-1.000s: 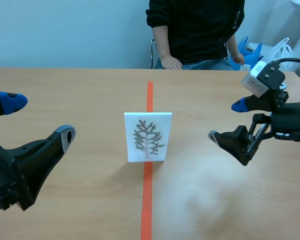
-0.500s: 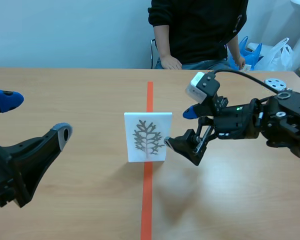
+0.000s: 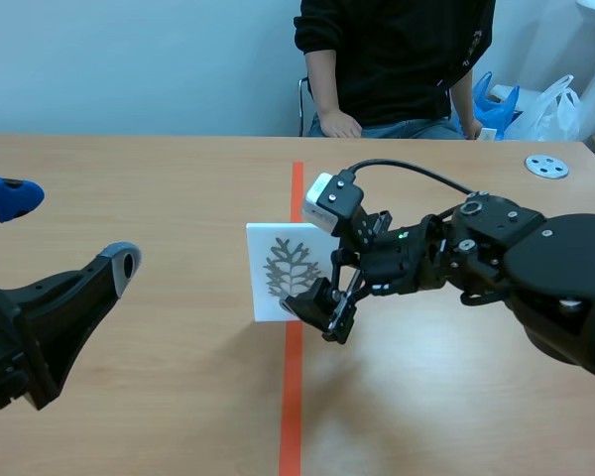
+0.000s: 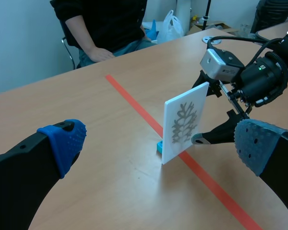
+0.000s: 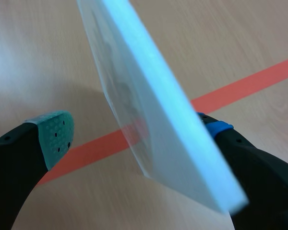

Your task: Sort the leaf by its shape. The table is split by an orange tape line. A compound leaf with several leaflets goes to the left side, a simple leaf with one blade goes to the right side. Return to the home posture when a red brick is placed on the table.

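Note:
The white card is standing upright on its thin bottom edge, so the hidden blue stand will come along behind it when I carry the card.
A white card printed with a grey branching leaf of several leaflets stands upright on the orange tape line, held in a small blue stand. My right gripper straddles the card's right edge and is open. In the right wrist view the card slants between the fingers; the green pad is clear of it and the blue pad sits close behind it. My left gripper hangs open at the table's left, well away from the card.
A person sits across the table with a hand resting at its far edge. A small round grey disc lies at the far right. Plastic bags stand behind the table.
My right arm has swept in from the right side to the card, its open fingers now around the card's edge. The left arm has hardly moved.

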